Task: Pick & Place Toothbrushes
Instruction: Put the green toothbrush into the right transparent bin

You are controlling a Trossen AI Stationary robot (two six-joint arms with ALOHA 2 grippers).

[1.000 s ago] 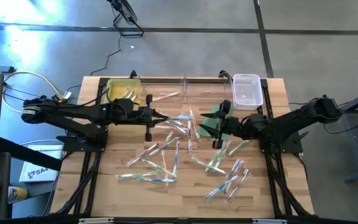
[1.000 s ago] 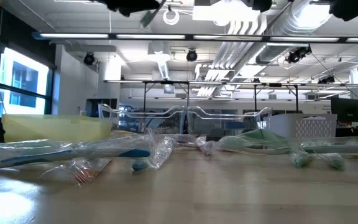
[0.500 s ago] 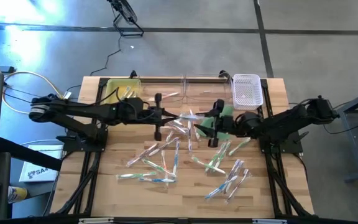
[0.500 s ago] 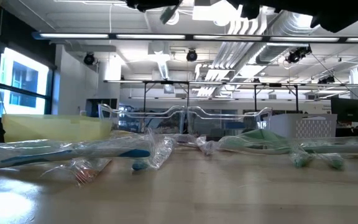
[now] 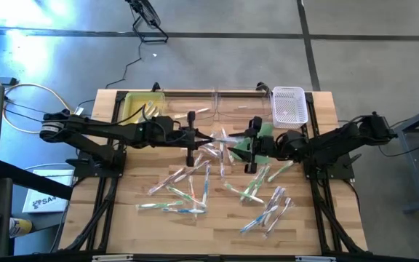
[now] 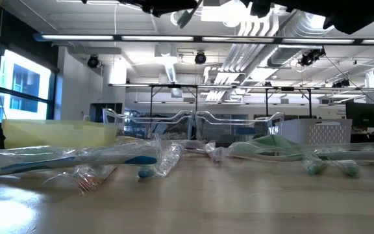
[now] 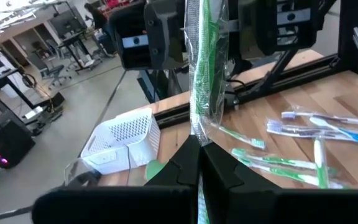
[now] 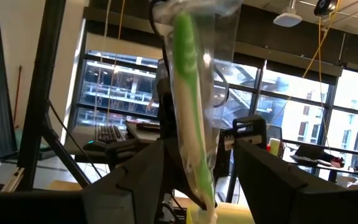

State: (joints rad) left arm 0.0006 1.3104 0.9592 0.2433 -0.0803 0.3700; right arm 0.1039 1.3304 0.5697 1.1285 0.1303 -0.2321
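Observation:
Next, my right gripper closes further along the toothbrush's body [image 8: 199, 152] before my left gripper opens, because the green toothbrush's loose end [image 8: 185, 38] lies in my open right gripper.
My left gripper [image 5: 202, 137] is shut on a green toothbrush [image 5: 220, 137] in a clear wrapper and holds it in the air above the table's middle. The toothbrush [image 7: 202, 62] reaches toward my right gripper [image 5: 240, 143]. That gripper is open and faces the left one. The toothbrush's free end [image 8: 191, 118] stands between the right gripper's two fingers [image 8: 135, 180]. Several more wrapped toothbrushes [image 5: 195, 188] lie flat on the wooden table [image 5: 137, 218]. My left gripper pinches the wrapped toothbrush by one end [image 7: 196, 132] between its two fingers. The fingers come level from the table's left and lie along it. The toothbrush sticks out ahead of them, lifted clear of the table. My right gripper: I cannot tell whether its open fingers touch the wrapper.
Along the far edge stand a yellow bin [image 5: 142, 108], clear trays [image 5: 235, 105] and a white basket [image 5: 289, 106]. A green cloth [image 5: 266, 132] lies under the right gripper. Loose toothbrushes [image 5: 268, 205] lie scattered over the near half.
My left gripper has carried the toothbrush toward the table's right edge, up to the right gripper, keeping it level and clear of the table. The toothbrush's free end now stands between the right gripper's fingers.

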